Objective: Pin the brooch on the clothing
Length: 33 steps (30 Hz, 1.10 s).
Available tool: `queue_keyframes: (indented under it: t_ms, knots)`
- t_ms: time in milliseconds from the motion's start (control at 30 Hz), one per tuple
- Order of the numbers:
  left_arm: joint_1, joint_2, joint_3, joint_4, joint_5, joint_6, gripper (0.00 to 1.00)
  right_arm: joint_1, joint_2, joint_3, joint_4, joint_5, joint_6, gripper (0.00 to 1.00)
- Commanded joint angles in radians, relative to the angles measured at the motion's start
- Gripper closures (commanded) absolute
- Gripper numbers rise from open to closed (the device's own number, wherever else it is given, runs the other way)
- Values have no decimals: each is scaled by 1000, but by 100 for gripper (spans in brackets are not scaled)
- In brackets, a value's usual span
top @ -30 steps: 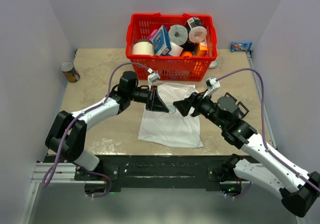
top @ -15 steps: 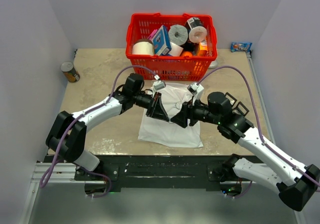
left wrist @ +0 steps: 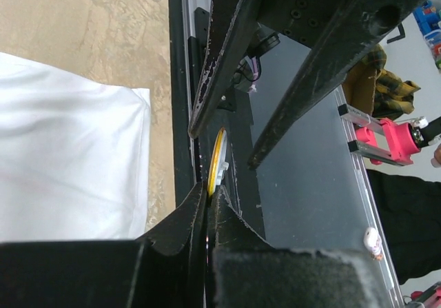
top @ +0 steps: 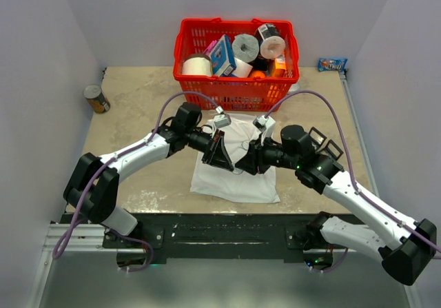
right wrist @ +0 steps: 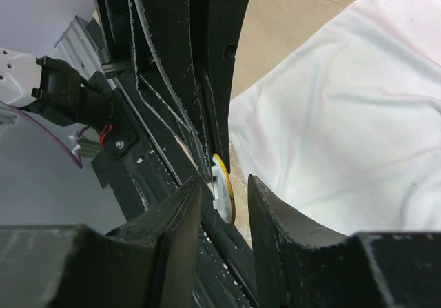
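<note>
My left gripper is holding the brooch so that the brooch's grey back [left wrist: 224, 168] faces away from the clothing. My right gripper should hold the brooch's free rim [left wrist: 222, 133] while my left gripper opens and takes the brooch again.
The brooch [left wrist: 218, 160], a thin gold-rimmed disc with a pale grey back, shows edge-on. My left gripper [left wrist: 212, 192] is shut on its lower edge. In the right wrist view the brooch [right wrist: 224, 186] hangs between the fingers of my right gripper [right wrist: 224, 181], which is open, with a gap on each side of the disc. Seen from above, the left gripper [top: 232, 166] and the right gripper [top: 242, 167] meet tip to tip over the clothing [top: 238, 185], a white T-shirt lying flat on the table. Its fabric [right wrist: 344, 115] lies behind the brooch.
A red basket [top: 238, 91] full of paper rolls and boxes stands just behind the shirt. A tin can [top: 96, 99] stands at the table's left edge. A blue packet [top: 331, 64] lies at the back right. The black frame rail [left wrist: 180, 80] runs along the near edge.
My right gripper has moved left to meet the left one and narrowed its jaws around the brooch. The left gripper, still holding the brooch, has shifted slightly toward the near edge.
</note>
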Motion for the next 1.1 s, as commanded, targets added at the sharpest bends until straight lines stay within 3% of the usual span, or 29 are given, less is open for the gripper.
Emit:
queue_keyframes:
  t_ms: [0,300,400,433,467,567,667,767,1000,1067]
  knots:
    - [-6,-25,41,-5,37,29,100,-3,-5,0,37,-32,-26,66]
    - [-18,-34,41,-4,51,38,100,-3,-2,-46,108,-69,-1,79]
    - [-18,-38,41,4,35,33,100,-3,-2,-52,114,-73,0,87]
    - [-16,-41,43,10,25,23,96,-2,-8,-55,119,-67,6,97]
    - [-13,-45,43,16,20,16,79,-3,-14,-60,125,-58,12,100]
    - [-4,-58,27,79,-4,-51,51,-2,-57,-90,178,-12,60,100]
    - [19,-87,-48,303,-18,-224,43,-2,-116,-142,267,45,129,100]
    - [30,-95,-112,557,-17,-385,43,-3,-166,-193,358,106,190,100]
    - [30,-80,-166,710,-40,-530,44,-3,-226,-277,502,180,285,100]
    - [28,-72,-177,768,-41,-579,48,-2,-224,-280,505,178,287,100]
